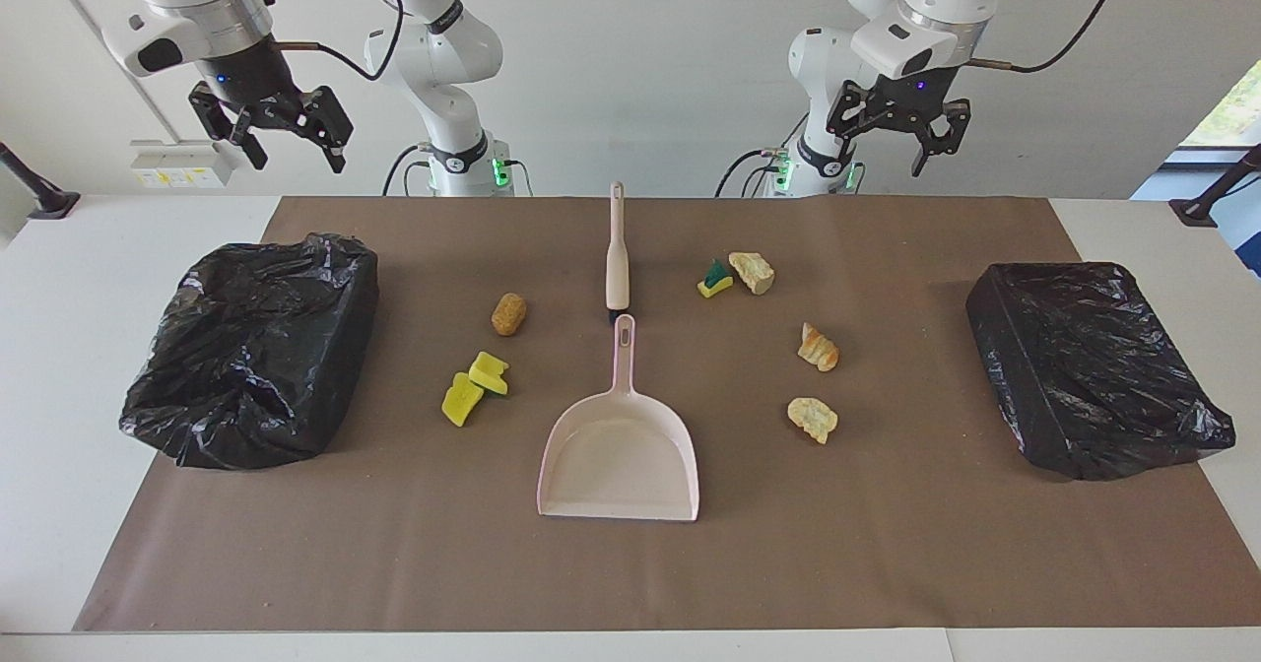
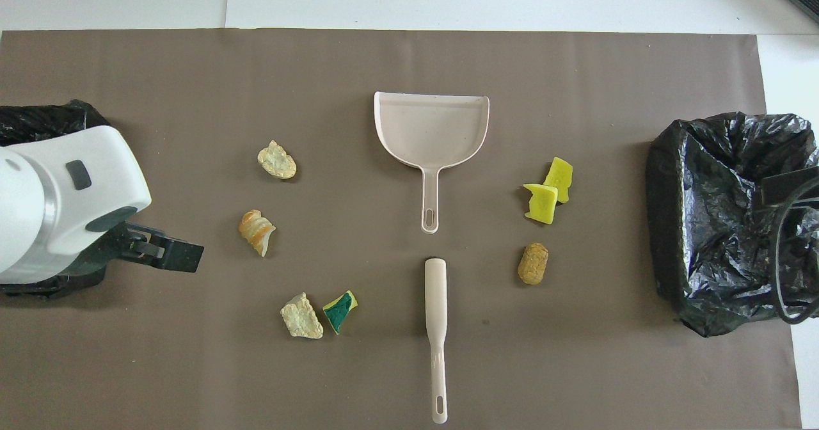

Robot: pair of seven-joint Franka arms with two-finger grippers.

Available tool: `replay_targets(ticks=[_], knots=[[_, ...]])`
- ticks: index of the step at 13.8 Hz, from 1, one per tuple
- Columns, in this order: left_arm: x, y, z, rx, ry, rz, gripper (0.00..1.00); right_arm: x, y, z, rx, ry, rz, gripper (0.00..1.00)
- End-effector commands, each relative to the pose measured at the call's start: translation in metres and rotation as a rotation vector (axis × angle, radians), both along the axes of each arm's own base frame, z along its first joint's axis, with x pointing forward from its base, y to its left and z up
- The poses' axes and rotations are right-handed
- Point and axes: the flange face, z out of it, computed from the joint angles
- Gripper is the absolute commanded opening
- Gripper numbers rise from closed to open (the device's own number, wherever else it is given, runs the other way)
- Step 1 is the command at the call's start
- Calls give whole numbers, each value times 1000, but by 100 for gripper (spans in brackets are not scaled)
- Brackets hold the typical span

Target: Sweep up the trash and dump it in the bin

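The brush's handle end (image 2: 439, 406) is clear of the trash and points toward my arms, so my left gripper should keep going toward the thin handle (image 2: 438, 372) and close there.
The trash lies on the brown mat: two yellow sponge chunks (image 1: 475, 386) (image 2: 548, 190), a green-and-yellow sponge (image 1: 715, 279) (image 2: 340, 311), and several bread-like lumps (image 1: 509, 313) (image 1: 752, 271) (image 1: 818, 348) (image 1: 813, 418). The pale pink dustpan (image 1: 619, 455) (image 2: 432, 126) lies mid-mat. The pale pink brush (image 1: 617, 253) (image 2: 436, 327) lies nearer the robots, end to end with the dustpan handle. My left gripper (image 1: 892, 145) (image 2: 167, 253) is open and empty, high in the air. In the overhead view it sits between the bin and a striped lump (image 2: 256, 231). My right gripper (image 1: 296, 150) is open and empty, raised over the other bin.
Two bins lined with black bags stand on the mat: one at the right arm's end (image 1: 256, 347) (image 2: 723, 219), one at the left arm's end (image 1: 1094, 366) (image 2: 32, 116), partly covered by the left arm in the overhead view.
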Motion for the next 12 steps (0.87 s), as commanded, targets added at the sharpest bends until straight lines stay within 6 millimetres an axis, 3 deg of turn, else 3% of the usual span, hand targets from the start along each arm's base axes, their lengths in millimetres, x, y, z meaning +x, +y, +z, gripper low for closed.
replay_targets(ticks=[1, 9, 12], knots=[[-15, -20, -20, -4, 10, -10, 100, 0, -1, 4, 16, 10, 17, 100], [-88, -166, -122, -26, -27, 8, 100, 0, 0, 4, 16, 10, 19, 100], [-128, -224, -177, -25, -18, 50, 100, 0, -1, 4, 16, 10, 17, 100]])
